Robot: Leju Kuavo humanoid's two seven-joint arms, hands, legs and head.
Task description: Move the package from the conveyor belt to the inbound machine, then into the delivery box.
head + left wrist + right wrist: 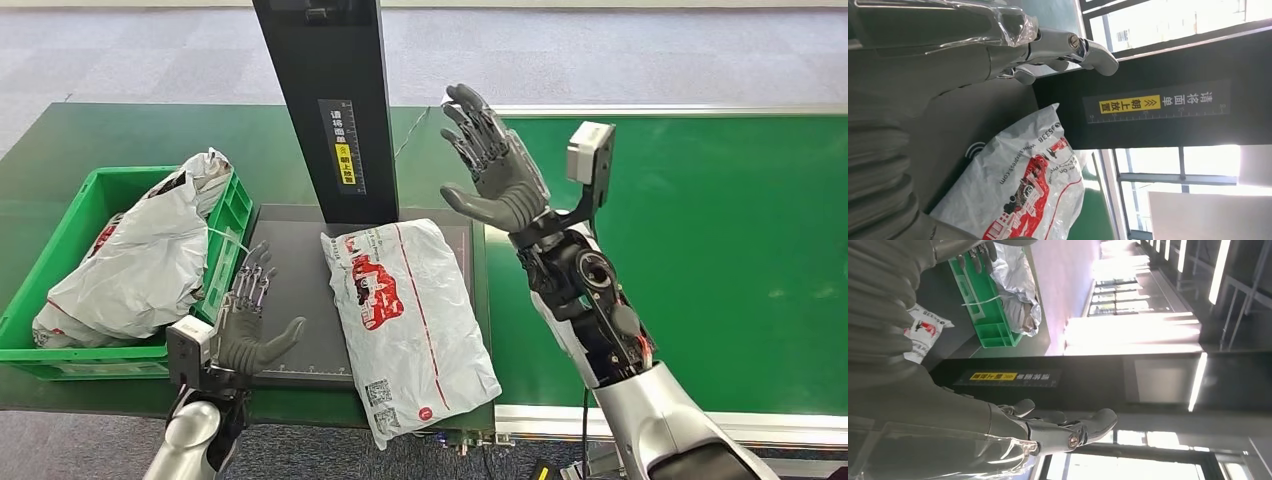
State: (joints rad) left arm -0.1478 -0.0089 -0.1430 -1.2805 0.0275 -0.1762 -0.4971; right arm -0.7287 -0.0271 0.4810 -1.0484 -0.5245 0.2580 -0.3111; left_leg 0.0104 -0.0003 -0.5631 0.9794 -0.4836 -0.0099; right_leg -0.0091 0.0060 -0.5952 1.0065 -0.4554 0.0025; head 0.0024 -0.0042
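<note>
I expect the white plastic package (pixel 411 320) to bunch up and fold over limply when I lift it, because the package's overhanging end (pixel 392 424) looks loose and wrinkled.
A white plastic package (pixel 408 315) with red print lies flat on the dark plate of the inbound machine (pixel 290 300); one end overhangs the table's front edge. The left wrist view shows the same package (pixel 1023 190) close beyond my left hand's fingers (pixel 1068 47). My left hand (pixel 248 325) hovers open just left of the package, palm facing it, not touching. My right hand (pixel 495 165) is raised open above the belt's left end, right of the machine's black post (pixel 335 110), holding nothing. In the right wrist view its fingers (pixel 1063 427) are spread in front of the post (pixel 1048 377).
A green delivery box (pixel 60 250) at the left holds grey and white packages (pixel 140 260); the right wrist view shows this box (pixel 983 310) too. The green conveyor belt (pixel 700 240) stretches to the right.
</note>
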